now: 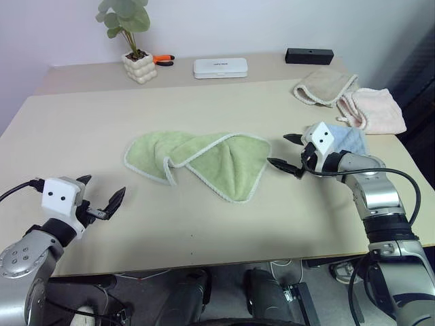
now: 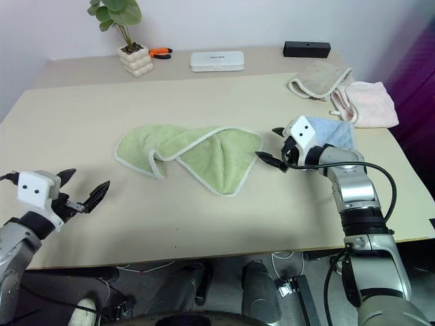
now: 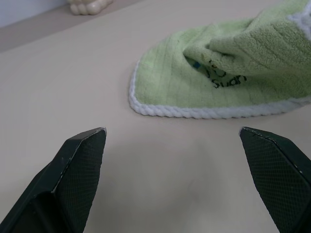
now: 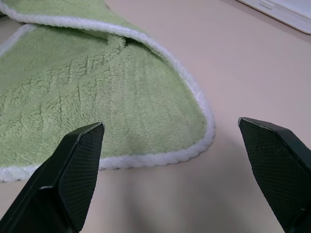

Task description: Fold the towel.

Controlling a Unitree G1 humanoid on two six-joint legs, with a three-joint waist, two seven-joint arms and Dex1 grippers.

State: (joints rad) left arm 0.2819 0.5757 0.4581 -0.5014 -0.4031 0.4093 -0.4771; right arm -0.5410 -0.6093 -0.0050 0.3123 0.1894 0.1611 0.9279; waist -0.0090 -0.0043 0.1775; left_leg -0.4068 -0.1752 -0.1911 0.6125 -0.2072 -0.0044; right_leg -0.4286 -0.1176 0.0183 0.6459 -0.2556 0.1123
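Observation:
I see the crumpled light green towel (image 1: 233, 166) with trim slanting across its middle (image 1: 206, 149), so I expect it will straighten into a long doubled strip when I pull the towel's corners.
The light green towel (image 1: 204, 160) lies crumpled and partly doubled over itself in the middle of the table, its whitish trim showing along the edges. Its right corner (image 4: 194, 116) sits just in front of my right gripper (image 1: 287, 153), which is open and hovers close to that corner without touching it. My left gripper (image 1: 102, 192) is open near the table's front left, well short of the towel's left end (image 3: 160, 92). Printed lettering shows on a fold of the towel in the left wrist view.
A light blue folded towel (image 1: 350, 141) lies just behind my right gripper. Beige (image 1: 325, 86) and pink (image 1: 372, 109) cloths lie at the back right. A potted plant (image 1: 136, 58), an orange tool (image 1: 163, 60), a white case (image 1: 220, 67) and a black box (image 1: 309, 56) line the back edge.

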